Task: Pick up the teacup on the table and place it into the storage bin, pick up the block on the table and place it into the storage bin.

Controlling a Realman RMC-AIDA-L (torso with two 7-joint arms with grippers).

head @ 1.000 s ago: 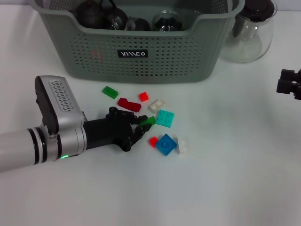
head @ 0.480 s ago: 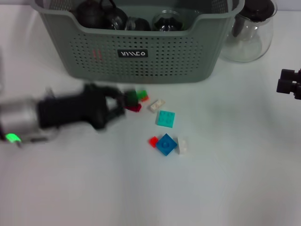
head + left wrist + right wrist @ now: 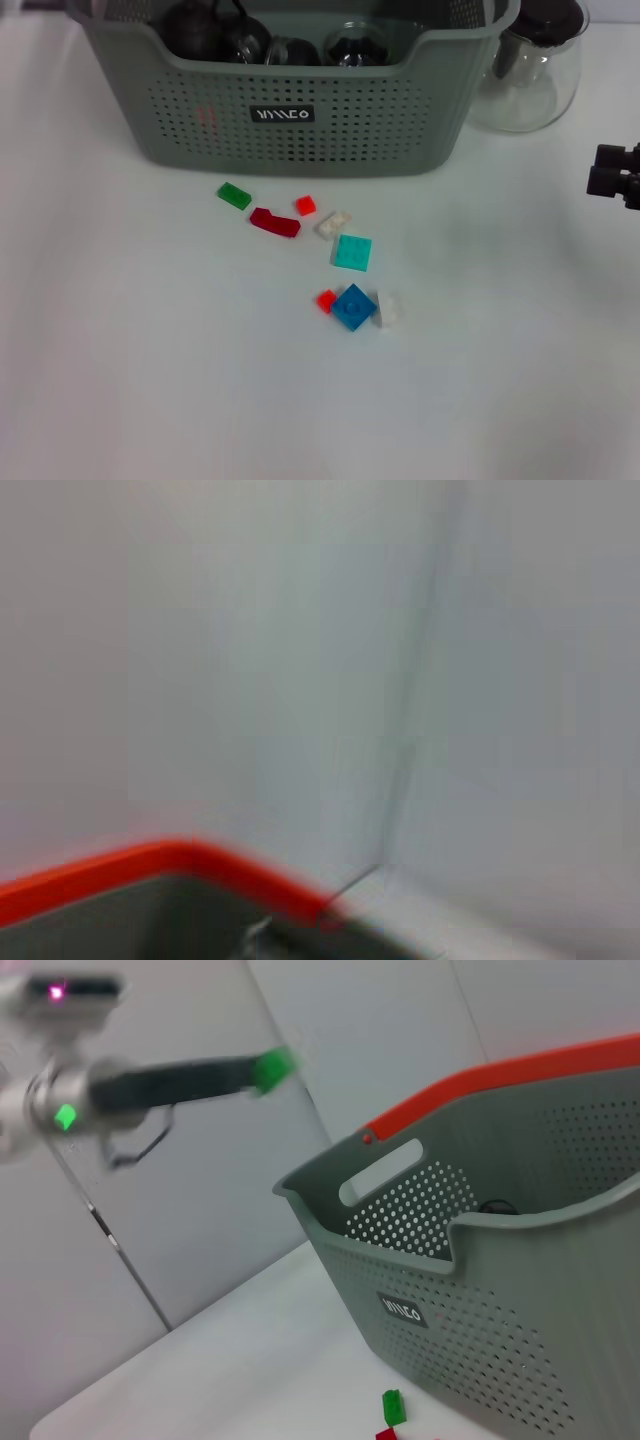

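Note:
My left gripper keeps moving across until the green block in my left gripper [image 3: 272,1068], now above the storage bin's rim, hangs over the open inside [image 3: 288,46].
The grey-green storage bin [image 3: 300,150] stands at the back of the table, with dark teacups [image 3: 205,28] inside it. It also shows in the right wrist view [image 3: 520,1260]. My left gripper [image 3: 262,1070] is out of the head view. The right wrist view shows it raised high beside the bin's left end, shut on a small green block [image 3: 275,1066]. Several loose blocks lie in front of the bin: green [image 3: 234,195], dark red [image 3: 275,221], teal [image 3: 352,251], blue [image 3: 353,306]. My right gripper [image 3: 612,180] is parked at the table's right edge.
A clear glass pitcher [image 3: 530,70] stands right of the bin. Small red [image 3: 305,205] and white [image 3: 334,223] blocks lie among the others. The left wrist view is blurred and shows a grey wall and an orange-edged rim [image 3: 150,865].
My left gripper took a green block from among the loose blocks, swung left and rose out of the head view with it. The right arm has not moved.

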